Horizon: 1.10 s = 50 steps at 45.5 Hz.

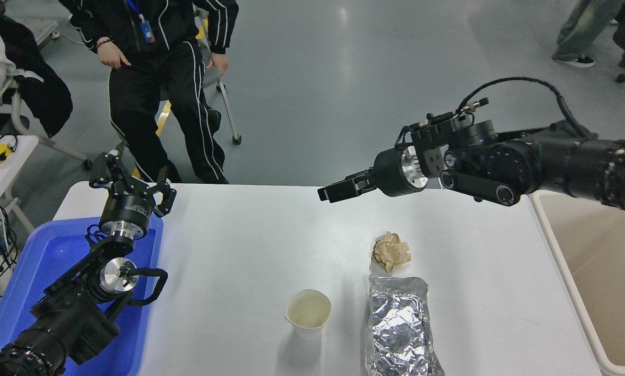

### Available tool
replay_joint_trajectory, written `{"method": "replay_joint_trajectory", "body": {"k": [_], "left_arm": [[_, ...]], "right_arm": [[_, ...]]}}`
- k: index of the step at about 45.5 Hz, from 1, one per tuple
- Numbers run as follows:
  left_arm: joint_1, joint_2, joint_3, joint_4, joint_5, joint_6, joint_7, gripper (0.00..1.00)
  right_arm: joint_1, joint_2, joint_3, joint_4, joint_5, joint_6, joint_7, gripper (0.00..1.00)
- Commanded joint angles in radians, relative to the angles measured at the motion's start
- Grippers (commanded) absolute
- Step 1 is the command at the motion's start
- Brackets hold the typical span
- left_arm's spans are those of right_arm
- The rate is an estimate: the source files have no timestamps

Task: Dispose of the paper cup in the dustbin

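The paper cup [308,314] is standing free with a wide open rim [308,307]. I expect the cup to tip toward my right gripper when I lift it.
The paper cup [308,313] stands upright on the white table [250,245], near its front edge and a little left of centre. The beige dustbin [605,271] with a cream rim stands off the table's right edge. My right gripper [338,190] hangs over the table's far edge, pointing left, empty, well above and behind the cup. My left gripper [130,176] is parked open and empty over the far corner of a blue bin at the left.
A crumpled brown paper ball [391,251] and a silver foil bag [400,329] lie right of the cup. A bright blue bin [35,277] sits at the table's left. A person [155,78] in black sits beyond the far left corner.
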Motion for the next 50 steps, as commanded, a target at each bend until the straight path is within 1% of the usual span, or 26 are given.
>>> {"method": "replay_joint_trajectory", "body": {"k": [1, 6, 15, 19, 24, 37, 47, 50], "left_arm": [[0.000, 0.000, 0.000, 0.000, 0.000, 0.000, 0.000, 1.00], [0.000, 0.000, 0.000, 0.000, 0.000, 0.000, 0.000, 1.00], [0.000, 0.000, 0.000, 0.000, 0.000, 0.000, 0.000, 1.00], [0.000, 0.000, 0.000, 0.000, 0.000, 0.000, 0.000, 1.00], [0.000, 0.000, 0.000, 0.000, 0.000, 0.000, 0.000, 1.00], [0.000, 0.000, 0.001, 0.000, 0.000, 0.000, 0.000, 1.00], [0.000, 0.000, 0.000, 0.000, 0.000, 0.000, 0.000, 1.00], [0.000, 0.000, 0.000, 0.000, 0.000, 0.000, 0.000, 1.00]], "right_arm": [[0.031, 0.108, -0.113, 0.028, -0.056, 0.067, 0.003, 0.99], [0.005, 0.108, -0.118, 0.033, -0.056, 0.087, 0.004, 0.99], [-0.079, 0.108, -0.115, 0.031, -0.062, 0.085, 0.003, 0.99], [-0.125, 0.108, -0.064, 0.047, -0.059, 0.084, 0.003, 0.99], [-0.140, 0.108, 0.054, 0.112, -0.059, 0.084, 0.003, 0.99], [-0.200, 0.108, 0.062, 0.105, -0.076, 0.080, 0.003, 0.99], [-0.243, 0.108, 0.059, 0.090, -0.079, 0.065, 0.003, 0.99], [-0.263, 0.108, 0.056, 0.065, -0.096, 0.015, 0.003, 0.99]]}}
